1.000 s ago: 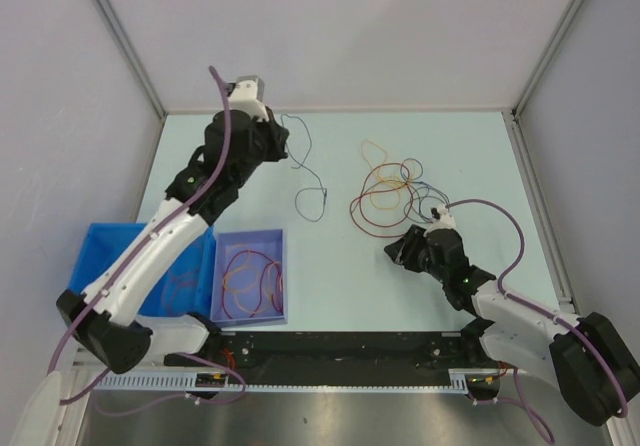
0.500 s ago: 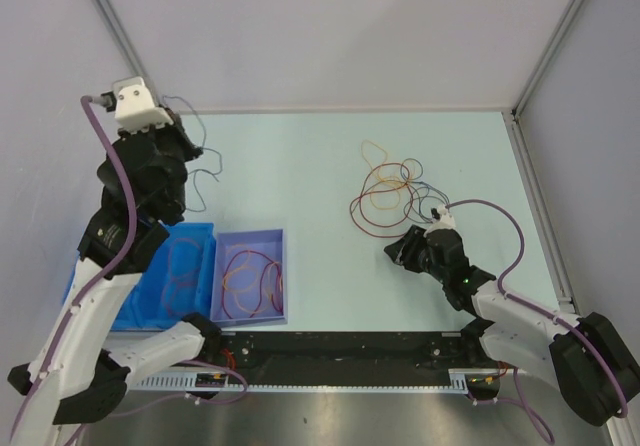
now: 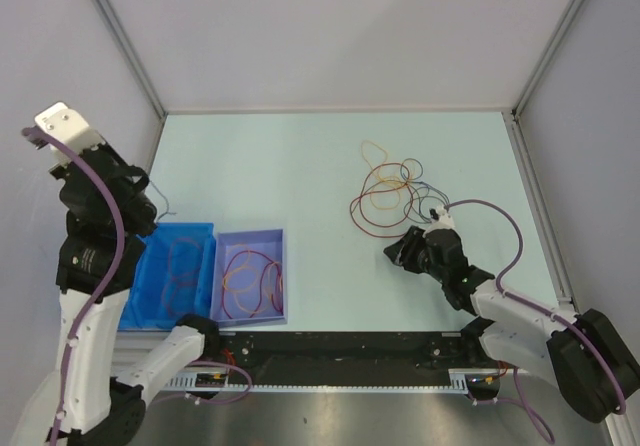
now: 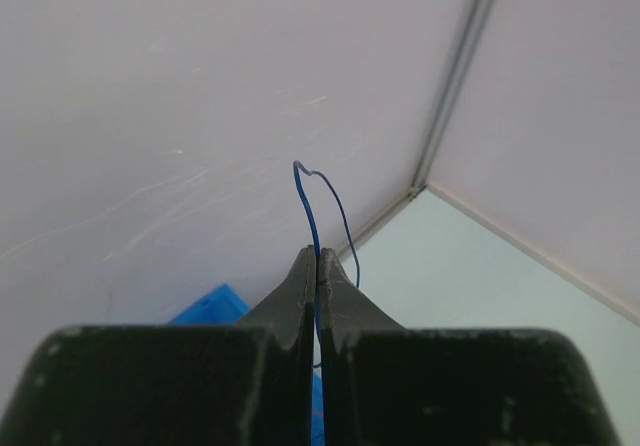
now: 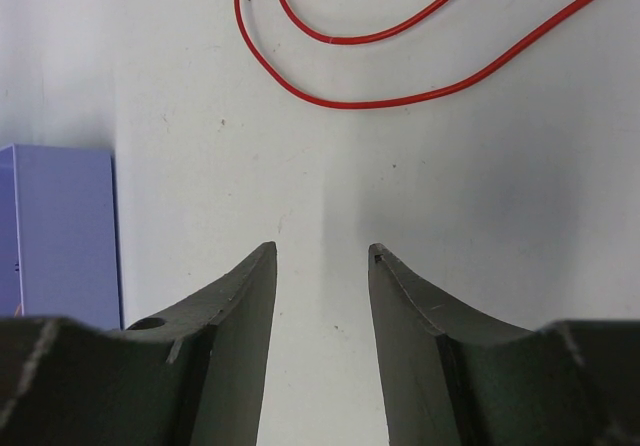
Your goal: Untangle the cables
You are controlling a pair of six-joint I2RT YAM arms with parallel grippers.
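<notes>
I should keep moving the blue cable (image 3: 163, 204), hanging free of the tangle, over the blue bin (image 3: 180, 276), my left gripper releasing once the cable's loose end hangs above it.
A tangle of cables (image 3: 385, 194) in red, orange, yellow, blue and dark purple lies on the table at the centre right. My left gripper (image 3: 148, 209) is raised at the far left, above the blue bin. It is shut on a thin blue cable (image 4: 308, 206), which sticks up past the fingertips (image 4: 300, 276) in the left wrist view. My right gripper (image 3: 393, 254) is open and empty, low over the table just in front of the tangle. Two red cable strands (image 5: 400, 98) lie ahead of it in the right wrist view.
A blue bin (image 3: 205, 228) and a purple bin (image 3: 250, 234) stand side by side at the front left, the blue one with red cable loops in it, the purple one with red and orange cable loops. Grey walls close the table on the left, back and right.
My left arm has swung from the back of the table to the far left, above the blue bin, carrying the blue cable with it. The right arm has not moved.
</notes>
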